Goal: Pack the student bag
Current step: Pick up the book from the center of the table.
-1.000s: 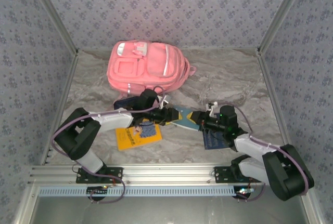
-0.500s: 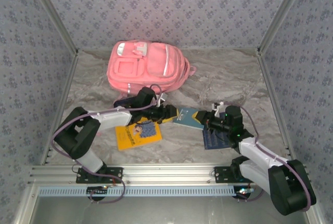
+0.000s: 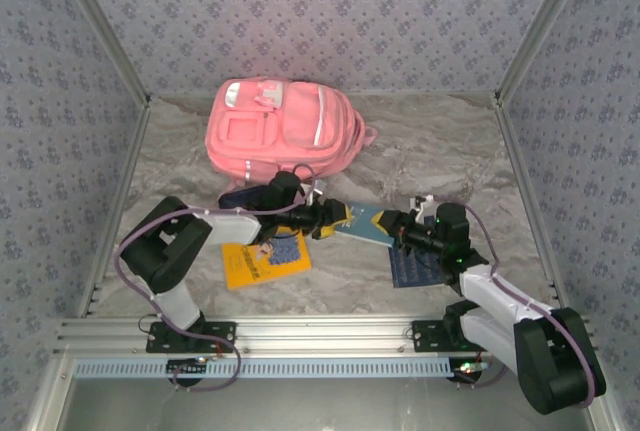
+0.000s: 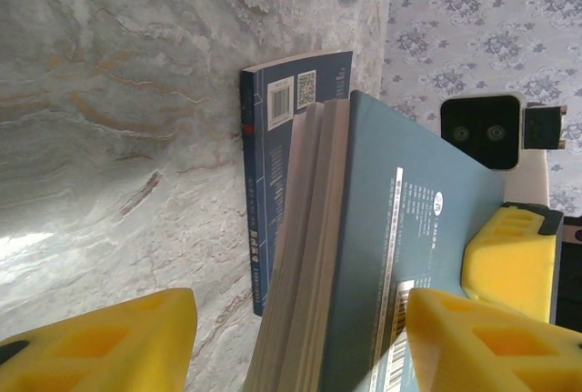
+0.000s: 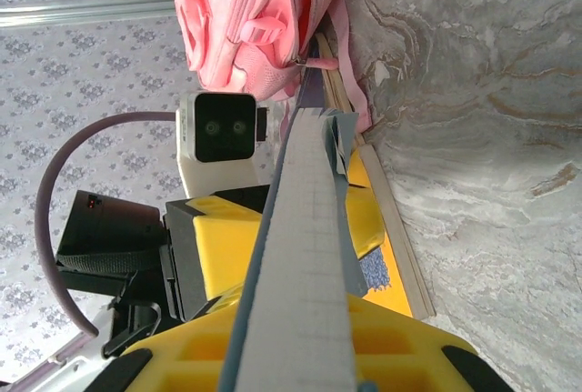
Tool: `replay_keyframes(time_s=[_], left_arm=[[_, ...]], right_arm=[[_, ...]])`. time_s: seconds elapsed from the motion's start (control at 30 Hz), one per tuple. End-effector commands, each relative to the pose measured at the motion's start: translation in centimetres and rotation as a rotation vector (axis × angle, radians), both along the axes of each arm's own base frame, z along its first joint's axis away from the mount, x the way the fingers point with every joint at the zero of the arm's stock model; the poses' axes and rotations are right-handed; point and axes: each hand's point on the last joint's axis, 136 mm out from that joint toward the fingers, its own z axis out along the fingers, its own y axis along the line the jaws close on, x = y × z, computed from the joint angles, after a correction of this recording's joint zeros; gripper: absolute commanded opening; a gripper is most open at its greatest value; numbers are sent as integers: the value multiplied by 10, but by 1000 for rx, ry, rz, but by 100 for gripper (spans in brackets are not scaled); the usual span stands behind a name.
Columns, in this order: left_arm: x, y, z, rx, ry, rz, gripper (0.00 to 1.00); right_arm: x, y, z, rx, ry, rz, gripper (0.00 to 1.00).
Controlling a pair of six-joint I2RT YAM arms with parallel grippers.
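Observation:
I can see that the student bag lies flat (image 3: 270,133) while my right gripper is holding the teal book. My left gripper should leave the book alone and pick up the bag by its pale strip (image 3: 321,117).
The student bag (image 3: 283,136) is a big pink backpack lying flat at the back of the table, also seen at the top of the right wrist view (image 5: 255,19). A teal book (image 3: 365,223) is held roughly flat, cover up, between the two arms. My right gripper (image 3: 392,235) is shut on that teal book (image 5: 305,256), its yellow fingers (image 5: 400,351) pressed on both covers. My left gripper (image 3: 328,219) is open and straddles the book's other end (image 4: 400,228). Its left pad (image 4: 100,342) stands well clear of the pages.
A yellow book (image 3: 262,259) lies on the marble under the left arm. A dark blue book (image 3: 412,269) lies flat under the right arm and shows again (image 4: 282,165) beyond the held book. Patterned walls (image 3: 330,21) close in the back and sides.
My left gripper's jaws have widened around the teal book. The right gripper keeps its hold, and the book has shifted slightly to the right.

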Motion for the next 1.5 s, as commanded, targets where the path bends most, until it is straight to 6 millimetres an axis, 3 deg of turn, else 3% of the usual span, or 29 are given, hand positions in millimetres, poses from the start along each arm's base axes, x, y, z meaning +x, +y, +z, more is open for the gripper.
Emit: replay_keyframes(time_s=[0.0,0.3,0.43,0.53,0.7,0.73,0.83,0.93,1.13,1.2,1.33,1.47], left_arm=[[-5,-10,10,-71,13,-17,62],[-3,-17,24,-133,18,-4,63],[-5,-15,25,-143,20,0,57],[-5,-14,25,-143,18,-1,47],[-6,-15,27,-148,11,-11,24],[-6,-15,27,-149,12,-15,20],[-7,-17,29,-152,4,-27,9],[-7,-18,29,-147,0,-33,5],[-6,-18,25,-126,-7,-35,4],[-6,-17,23,-118,-5,-33,5],[-4,-13,18,-84,-3,-23,13],[5,2,17,-4,-36,-4,38]], right_arm=[[1,2,17,43,-60,12,0],[1,-2,12,45,-51,-9,0],[1,-4,10,38,-45,-10,0],[1,-6,6,21,-37,-11,0],[3,-6,6,-12,-49,-9,0],[3,-6,5,-18,-46,-7,2],[3,-4,8,-22,-55,-2,21],[3,0,14,-17,-65,9,29],[4,1,19,-3,-73,11,33],[4,1,18,0,-72,12,24],[3,-5,7,-9,-35,-14,3],[4,-17,1,-19,-18,-48,0]])
